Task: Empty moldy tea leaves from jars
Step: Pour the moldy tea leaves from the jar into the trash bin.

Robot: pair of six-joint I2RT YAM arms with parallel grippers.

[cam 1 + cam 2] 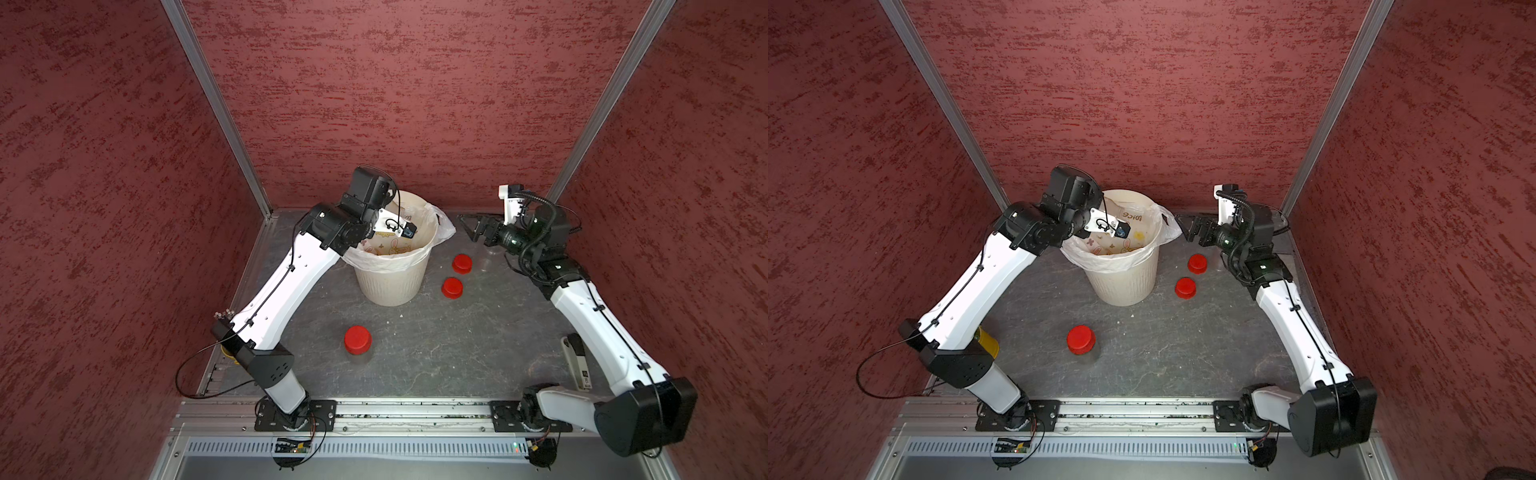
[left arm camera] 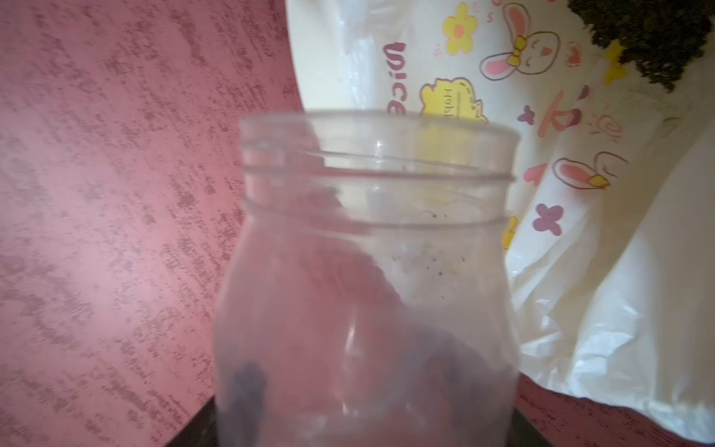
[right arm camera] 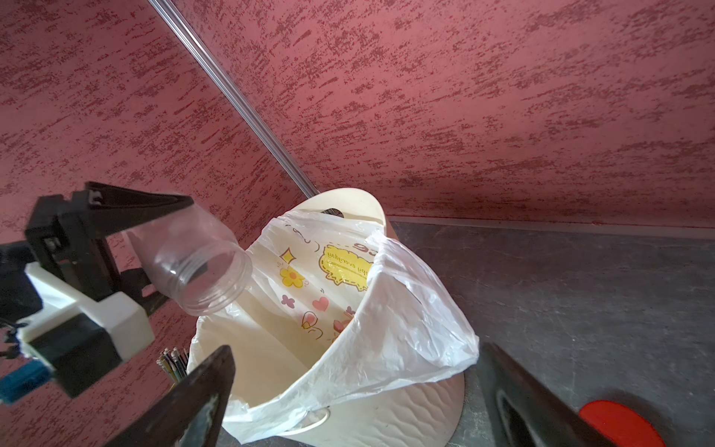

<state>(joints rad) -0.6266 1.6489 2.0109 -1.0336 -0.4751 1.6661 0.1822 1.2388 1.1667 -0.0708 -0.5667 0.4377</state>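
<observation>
The clear jar above the bin has only a few dark specks in it, so my left gripper should turn it level and my right gripper should grab it by its opening.
My left gripper is shut on a clear jar with no lid, held tilted with its mouth over the cream bin. That jar looks empty apart from a few dark specks. Dark tea leaves lie on the printed bag inside the bin. A closed jar with a red lid stands at the front of the table. Two red lids sit right of the bin; I cannot tell if jars are under them. My right gripper hangs open and empty beside the bin's right rim.
The white printed bag hangs over the bin's rim toward my right gripper. Red walls close in the table at the back and both sides. A yellow object lies under my left arm, and a white device lies under my right arm.
</observation>
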